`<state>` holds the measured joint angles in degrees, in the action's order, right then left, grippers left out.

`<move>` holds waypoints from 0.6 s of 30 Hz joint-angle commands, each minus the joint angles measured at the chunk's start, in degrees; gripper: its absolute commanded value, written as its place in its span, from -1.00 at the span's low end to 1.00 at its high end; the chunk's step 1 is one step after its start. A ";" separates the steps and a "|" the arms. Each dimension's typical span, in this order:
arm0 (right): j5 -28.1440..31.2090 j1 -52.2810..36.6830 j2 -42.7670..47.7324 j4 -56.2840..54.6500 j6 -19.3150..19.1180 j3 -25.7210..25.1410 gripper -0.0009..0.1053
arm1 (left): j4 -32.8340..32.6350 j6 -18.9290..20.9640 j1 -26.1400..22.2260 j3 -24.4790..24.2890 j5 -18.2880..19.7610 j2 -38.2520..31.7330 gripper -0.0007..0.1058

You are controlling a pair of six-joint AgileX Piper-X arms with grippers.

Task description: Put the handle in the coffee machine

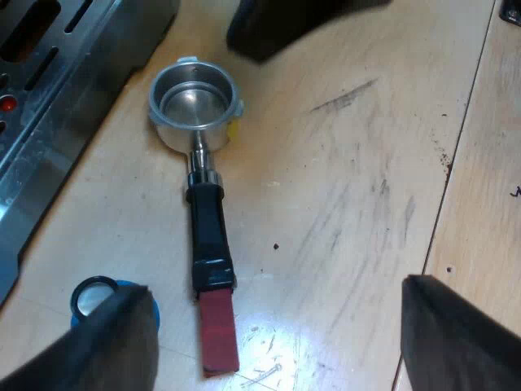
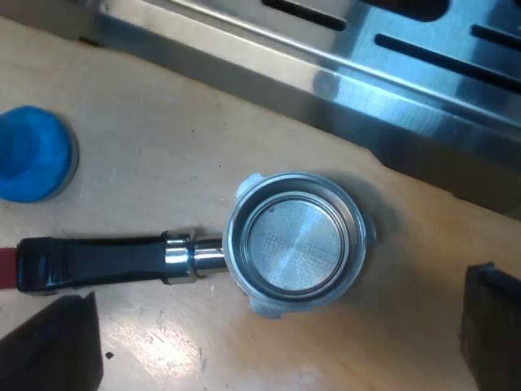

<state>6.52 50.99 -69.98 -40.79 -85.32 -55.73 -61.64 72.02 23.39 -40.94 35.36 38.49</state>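
My gripper will swing the handle of the metal holder [image 1: 195, 106] round, and the metal holder should twist into the machine, because small lugs [image 1: 187, 59] stick out from the basket's rim.
The metal holder [image 1: 194, 102] lies flat on the wooden table beside the espresso machine's steel base [image 1: 49, 106], basket up and empty. Its dark handle [image 1: 207, 228] ends in red [image 1: 218, 334]. My left gripper [image 1: 281, 342] hovers open above the red end, one finger on either side and wide apart. My right gripper [image 2: 281, 326] hangs open over the holder's basket [image 2: 295, 240], touching nothing. From there the handle [image 2: 98, 261] runs away from the basket, along the machine's base [image 2: 366, 73]. A dark part of the right arm [image 1: 285, 24] shows above the basket.
A blue tamper [image 1: 110, 295] stands on the table close to the handle's red end, partly hidden by a left finger; it also sits near the machine's base [image 2: 32, 155]. Bare scuffed wood [image 1: 366, 179] lies on the holder's far side from the machine.
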 commanded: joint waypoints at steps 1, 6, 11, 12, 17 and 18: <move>-0.76 -0.18 -3.12 2.64 -1.03 -0.47 0.72 | -0.13 -0.45 -0.07 -0.21 0.49 -0.37 0.24; -0.78 -0.18 -7.21 6.37 -3.79 -0.47 0.72 | -0.23 -0.35 -0.07 -0.21 0.49 -0.37 0.24; -1.19 -0.39 -10.57 7.04 -11.19 -0.47 0.64 | -0.23 -0.35 -0.07 -0.21 0.49 -0.37 0.24; -1.19 -0.55 -10.79 7.04 -11.35 -0.47 0.63 | -0.23 -0.35 -0.07 -0.21 0.49 -0.37 0.24; -1.19 -2.88 -12.37 7.13 -11.35 -0.47 0.58 | -0.23 -0.35 -0.07 -0.21 0.49 -0.37 0.24; -1.34 -2.96 -12.41 7.26 -11.35 -0.47 0.58 | -0.23 -0.35 -0.07 -0.21 0.49 -0.37 0.24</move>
<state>5.39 49.34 -81.87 -33.98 -95.61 -55.86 -61.64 72.02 23.39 -40.94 35.36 38.49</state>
